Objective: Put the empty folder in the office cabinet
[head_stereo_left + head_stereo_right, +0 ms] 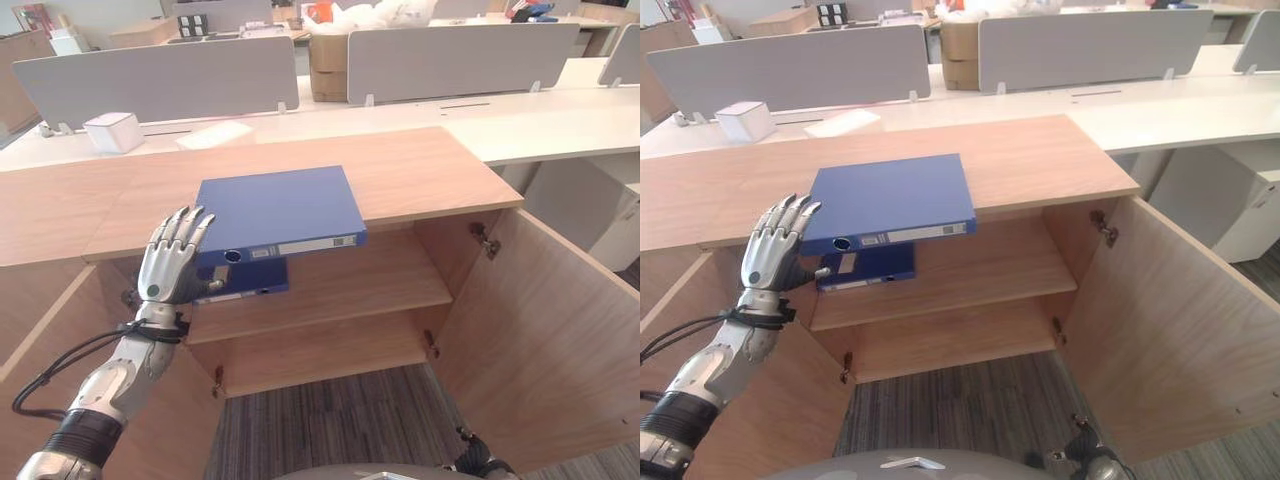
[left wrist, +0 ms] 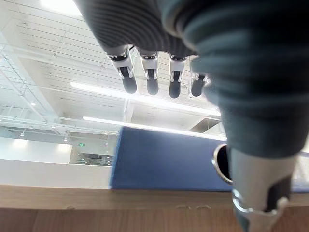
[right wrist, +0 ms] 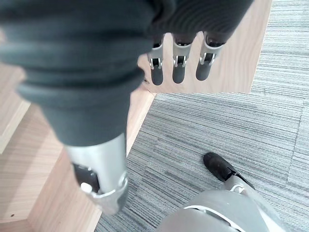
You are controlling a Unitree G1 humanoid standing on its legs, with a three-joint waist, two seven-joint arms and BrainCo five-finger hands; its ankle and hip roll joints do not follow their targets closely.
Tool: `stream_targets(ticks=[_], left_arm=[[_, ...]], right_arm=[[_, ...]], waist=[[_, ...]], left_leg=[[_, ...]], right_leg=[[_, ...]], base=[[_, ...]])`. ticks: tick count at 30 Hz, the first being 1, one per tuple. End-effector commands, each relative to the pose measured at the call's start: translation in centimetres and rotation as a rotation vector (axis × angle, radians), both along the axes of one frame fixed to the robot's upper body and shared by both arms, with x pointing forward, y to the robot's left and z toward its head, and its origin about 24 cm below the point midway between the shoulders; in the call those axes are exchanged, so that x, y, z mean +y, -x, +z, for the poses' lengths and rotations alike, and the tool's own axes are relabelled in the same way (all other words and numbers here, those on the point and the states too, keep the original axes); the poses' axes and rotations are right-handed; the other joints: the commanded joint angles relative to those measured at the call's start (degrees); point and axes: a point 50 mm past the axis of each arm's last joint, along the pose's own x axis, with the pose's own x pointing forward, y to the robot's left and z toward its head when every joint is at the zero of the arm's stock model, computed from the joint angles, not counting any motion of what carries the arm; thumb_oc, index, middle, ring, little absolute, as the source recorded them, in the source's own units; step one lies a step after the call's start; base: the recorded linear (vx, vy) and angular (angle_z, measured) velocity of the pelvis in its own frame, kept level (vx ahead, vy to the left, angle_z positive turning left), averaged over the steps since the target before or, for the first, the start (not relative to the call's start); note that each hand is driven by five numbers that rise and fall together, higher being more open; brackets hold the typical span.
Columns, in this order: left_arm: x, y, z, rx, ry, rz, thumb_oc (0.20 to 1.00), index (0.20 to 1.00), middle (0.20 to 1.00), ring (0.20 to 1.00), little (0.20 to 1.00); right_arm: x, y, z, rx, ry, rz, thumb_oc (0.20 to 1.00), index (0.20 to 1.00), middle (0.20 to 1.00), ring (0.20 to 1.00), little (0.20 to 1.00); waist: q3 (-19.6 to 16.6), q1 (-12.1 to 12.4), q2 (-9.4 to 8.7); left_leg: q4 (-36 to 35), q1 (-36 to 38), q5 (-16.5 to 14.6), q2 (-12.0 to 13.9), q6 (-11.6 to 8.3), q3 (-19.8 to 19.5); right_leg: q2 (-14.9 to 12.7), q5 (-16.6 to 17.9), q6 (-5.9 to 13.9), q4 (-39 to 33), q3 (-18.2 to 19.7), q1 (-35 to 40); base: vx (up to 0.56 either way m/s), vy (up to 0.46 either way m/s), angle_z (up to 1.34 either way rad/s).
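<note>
The top blue folder's upper side (image 1: 282, 247) is plain (image 1: 282, 202). I should expect to find a white label hidden on the folder's bottom side when I pick it up.
A blue folder (image 1: 275, 208) lies flat on the wooden cabinet top (image 1: 420, 170), its spine jutting over the front edge. A second blue folder (image 1: 250, 277) lies on the cabinet's upper shelf (image 1: 380, 280) just below it. My left hand (image 1: 172, 262) is open, raised in front of the top folder's left front corner, with fingers (image 2: 152, 79) straight and the thumb by the spine (image 2: 164, 162). My right hand (image 3: 178, 67) hangs low and open over the carpet beside the open right door (image 3: 231, 58), holding nothing.
Both cabinet doors stand open; the right door (image 1: 540, 330) swings far out over the grey carpet. A lower shelf (image 1: 320, 355) is bare. Behind the cabinet run white desks with grey dividers (image 1: 160, 80), a white box (image 1: 113, 131) and a paper sheet (image 1: 215, 134).
</note>
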Motion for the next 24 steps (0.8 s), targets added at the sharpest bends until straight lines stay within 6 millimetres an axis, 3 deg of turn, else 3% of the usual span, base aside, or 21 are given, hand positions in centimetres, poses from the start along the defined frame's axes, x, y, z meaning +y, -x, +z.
stream_targets(ticks=[1, 12, 24], left_arm=[[1.1, -2.2, 3.1, -0.117, -0.119, 0.004, 1.0, 1.0, 1.0, 1.0, 1.0], [0.7, -3.5, 2.3, -0.085, -0.166, 0.009, 1.0, 1.0, 1.0, 1.0, 1.0], [3.6, -5.8, 2.0, -0.045, -0.317, 0.165, 1.0, 1.0, 1.0, 1.0, 1.0]], right_arm=[[0.5, -2.8, 0.6, -0.088, 0.007, 0.04, 1.0, 1.0, 1.0, 1.0, 1.0], [0.6, -2.7, 0.6, -0.095, 0.008, 0.038, 1.0, 1.0, 1.0, 1.0, 1.0], [0.3, -2.4, 0.6, -0.091, 0.017, 0.057, 1.0, 1.0, 1.0, 1.0, 1.0]], waist=[[0.69, -1.95, -0.63], [0.5, -3.03, -0.72], [0.11, -4.4, -0.8]], left_leg=[[0.11, -1.47, -1.53, 1.45, -0.02, -2.45], [0.11, -0.61, -2.07, 1.26, 0.13, -1.56], [0.11, 0.07, -2.46, 0.86, 0.26, -0.61]], right_leg=[[-3.0, -5.0, 2.43, 0.57, 0.42, 4.5], [-2.86, -4.88, 2.59, 0.66, 1.43, 4.48], [-2.99, -4.37, 3.03, 0.74, 2.24, 4.17]], base=[[0.0, 0.0, 0.0], [0.0, 0.002, -0.01], [0.01, 0.007, -0.05]])
